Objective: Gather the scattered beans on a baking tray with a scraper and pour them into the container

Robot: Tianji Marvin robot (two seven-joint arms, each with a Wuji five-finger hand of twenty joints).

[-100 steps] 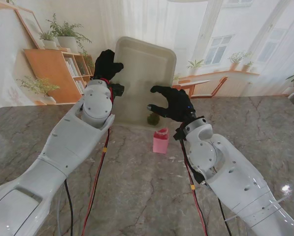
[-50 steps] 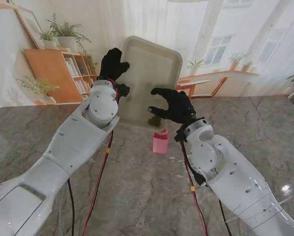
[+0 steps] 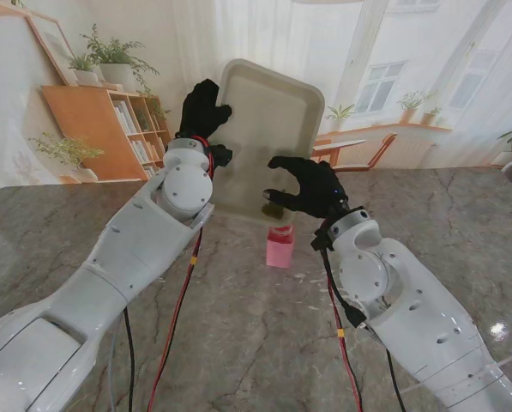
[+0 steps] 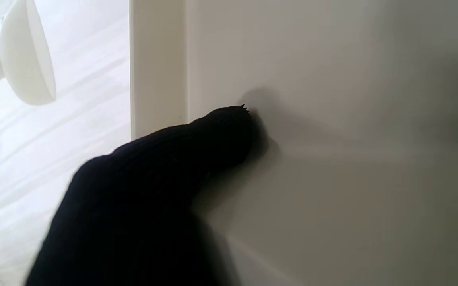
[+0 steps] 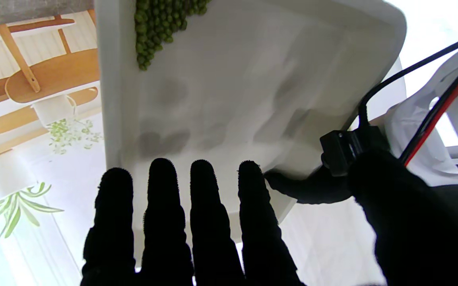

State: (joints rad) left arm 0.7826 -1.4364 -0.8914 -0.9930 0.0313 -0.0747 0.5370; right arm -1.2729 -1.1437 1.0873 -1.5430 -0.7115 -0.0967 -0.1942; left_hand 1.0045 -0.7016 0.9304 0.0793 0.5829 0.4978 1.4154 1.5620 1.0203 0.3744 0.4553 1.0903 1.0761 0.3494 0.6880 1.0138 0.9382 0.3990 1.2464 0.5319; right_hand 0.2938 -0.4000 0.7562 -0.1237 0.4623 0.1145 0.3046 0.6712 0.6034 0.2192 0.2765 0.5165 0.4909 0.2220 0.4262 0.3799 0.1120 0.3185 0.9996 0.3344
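Observation:
I expect the green beans point(image 3: 273, 210) to run out completely when I tip the baking tray, because they lie in a loose heap with the tray's clean bottom point(image 3: 260, 129) behind them.
My left hand point(image 3: 202, 107) is shut on the left rim of the pale baking tray point(image 3: 268, 129) and holds it raised, tipped steeply on edge. Green beans point(image 3: 271, 206) lie heaped in the tray's lowest corner, just over the small pink container point(image 3: 280, 247) on the table. My right hand point(image 3: 307, 190) is open with fingers spread beside that corner, holding nothing. The right wrist view shows the beans point(image 5: 161, 24) against the tray point(image 5: 253, 79), with my right fingers point(image 5: 209, 222) stretched toward it. In the left wrist view one finger point(image 4: 165, 190) presses on the tray point(image 4: 332, 159). No scraper is in view.
The grey marble table point(image 3: 238, 343) stretches toward me around the container. A backdrop with a shelf point(image 3: 97, 124) and plants stands behind the table. Red and black cables point(image 3: 174, 326) hang along both forearms.
The left hand has carried the tray higher and to the right, tipping it more steeply. The beans have shifted toward the container. The right hand has drifted slightly right.

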